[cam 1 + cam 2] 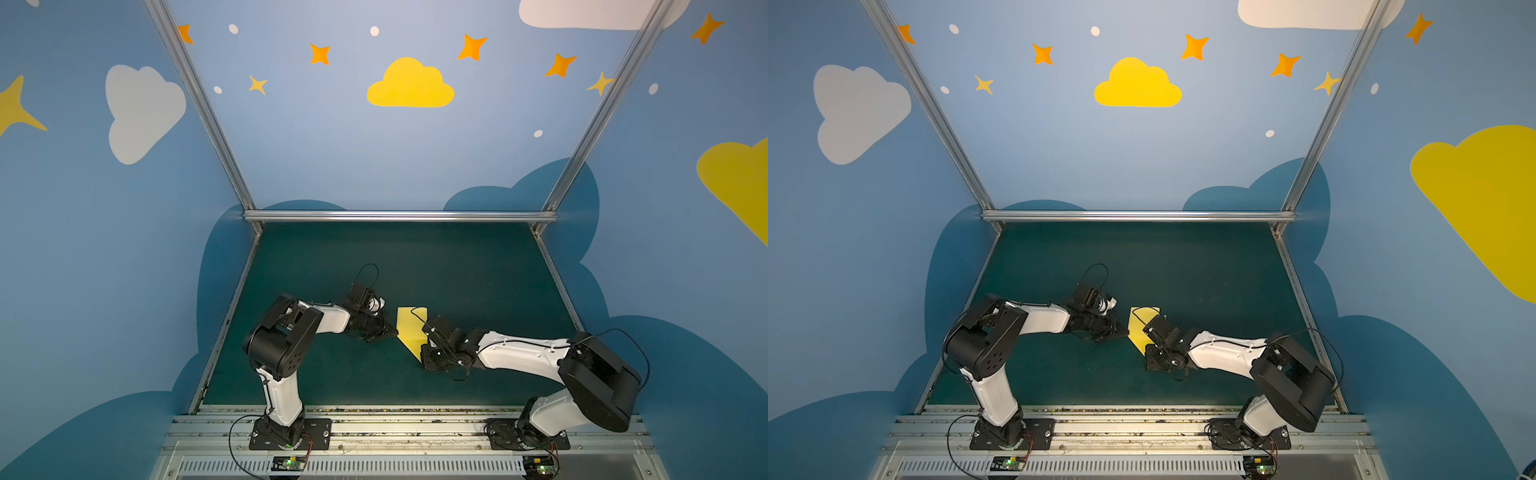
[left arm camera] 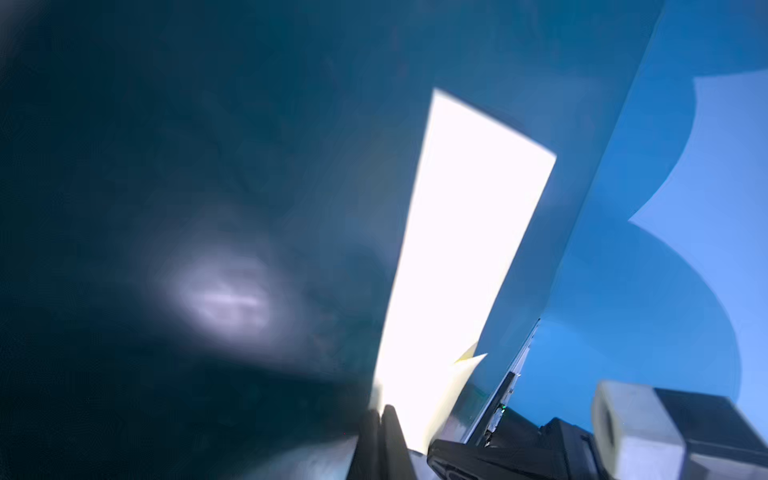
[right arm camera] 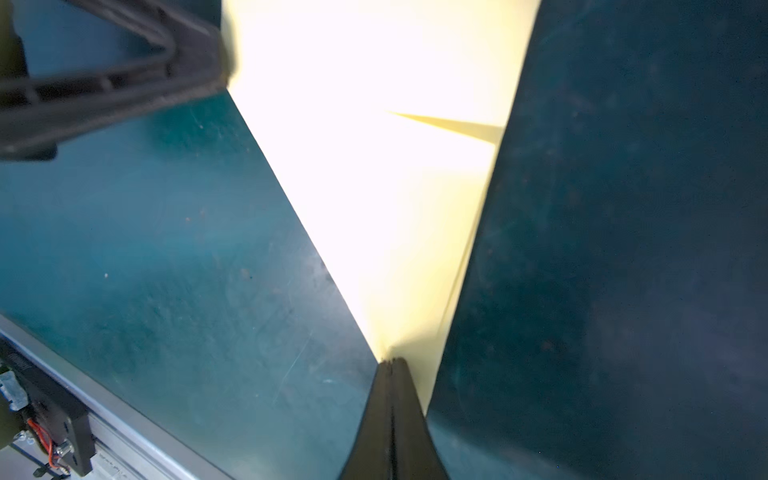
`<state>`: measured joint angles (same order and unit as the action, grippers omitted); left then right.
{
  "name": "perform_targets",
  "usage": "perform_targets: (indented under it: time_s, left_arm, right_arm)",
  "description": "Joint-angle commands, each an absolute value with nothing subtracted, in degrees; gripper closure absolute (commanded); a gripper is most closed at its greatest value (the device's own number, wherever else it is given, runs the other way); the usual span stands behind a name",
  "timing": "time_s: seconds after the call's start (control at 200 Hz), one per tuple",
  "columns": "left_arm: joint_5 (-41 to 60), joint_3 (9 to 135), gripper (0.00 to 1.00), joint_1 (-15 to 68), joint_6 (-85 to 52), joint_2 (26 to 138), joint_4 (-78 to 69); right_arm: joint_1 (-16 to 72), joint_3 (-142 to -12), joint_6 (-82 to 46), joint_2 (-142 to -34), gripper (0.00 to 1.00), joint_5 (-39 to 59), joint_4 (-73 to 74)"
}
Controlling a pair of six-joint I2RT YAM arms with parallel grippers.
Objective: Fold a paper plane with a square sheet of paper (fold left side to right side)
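The flap's edge is sticking up while my left gripper's fingers are at the paper's edge. Next, I move the fingers inward over the flap and push down.
The pale yellow sheet of paper lies on the green mat, folded into a narrow shape whose point faces the front. My left gripper is shut, with its tips at the paper's left edge. My right gripper is shut too, and its tips rest on the paper's pointed near end. In the right wrist view the paper glares white, with one thin flap edge slightly raised. The left wrist view shows the paper stretching away from the shut tips.
The green mat is bounded by aluminium rails at the back and the sides, with blue painted walls beyond. Both arm bases are bolted to the front rail. The right arm's wrist hangs over the paper's right part.
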<state>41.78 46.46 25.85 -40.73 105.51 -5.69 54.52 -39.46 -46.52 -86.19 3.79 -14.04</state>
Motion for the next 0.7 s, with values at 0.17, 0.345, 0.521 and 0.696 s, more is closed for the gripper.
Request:
perform_targets:
  time_s: [0.17,0.345,0.521,0.696]
  left_arm:
    - [32.7,44.7,0.96,22.3,-39.2,103.1,2.7]
    - [33.1,44.9,0.96,26.4,-38.6,96.6,5.6]
    - [33.0,47.0,0.96,32.9,-40.3,95.9,4.5]
    - [33.2,49.9,0.96,37.7,-41.3,99.5,2.4]
  right_arm:
    - [54.5,-36.5,-46.6,-88.6,1.00,2.6,-19.2]
    - [54.5,-36.4,-46.6,-88.6,1.00,2.5,-19.1]
    - [54.5,-36.5,-46.4,-89.0,1.00,2.6,-18.9]
    - [54.5,-36.9,-46.2,-89.3,1.00,2.7,-18.9]
